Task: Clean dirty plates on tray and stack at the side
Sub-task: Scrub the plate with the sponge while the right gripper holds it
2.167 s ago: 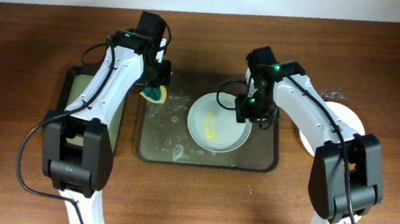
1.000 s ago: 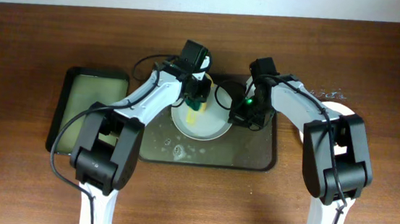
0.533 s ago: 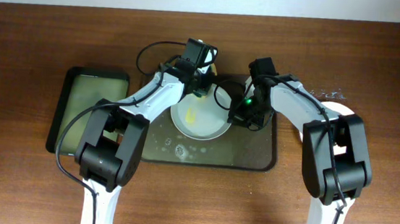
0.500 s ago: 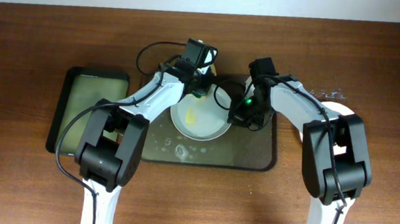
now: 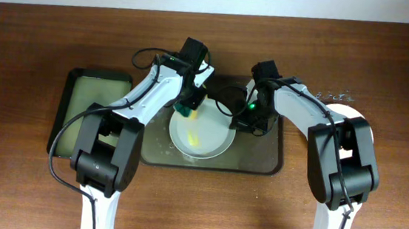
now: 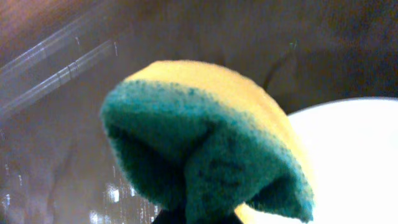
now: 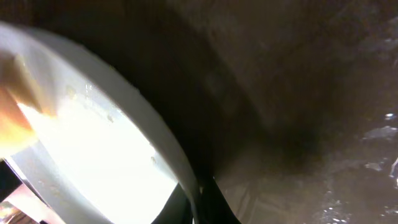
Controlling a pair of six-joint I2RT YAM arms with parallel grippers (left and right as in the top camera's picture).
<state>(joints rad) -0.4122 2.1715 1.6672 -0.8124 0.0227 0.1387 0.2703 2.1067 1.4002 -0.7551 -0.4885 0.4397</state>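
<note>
The sponge sticks out beyond the plate's far edge [image 5: 177, 112] and the yellow smear [image 5: 193, 139] is further in, so the robot's left gripper should move the sponge back inward and wipe there.
A white plate [image 5: 201, 135] with a yellow smear lies in the dark olive-grey tray [image 5: 260, 153]. My right gripper [image 5: 242, 122] is shut on its right rim; in the right wrist view the fingers [image 7: 200, 205] pinch the thin white edge of the plate [image 7: 118, 137]. At the plate's far-left edge my left gripper [image 5: 187, 107] is shut on a yellow-and-green sponge [image 5: 184, 112]. That sponge [image 6: 205, 143] fills the left wrist view and hides the fingers. The plate [image 6: 354, 162] shows white to its right.
The tray's wet bottom [image 6: 56, 143] glistens with droplets. A smaller black-rimmed tray [image 5: 89, 112] stands left of it. Another white plate [image 5: 346, 110] rests on the table at the right, mostly hidden by my right arm. Water drops dot the wood [image 5: 336, 96] nearby.
The left gripper has carried the sponge from the plate's far rim down to its far-left edge. The plate, held by the right gripper, has shifted toward the tray's front.
</note>
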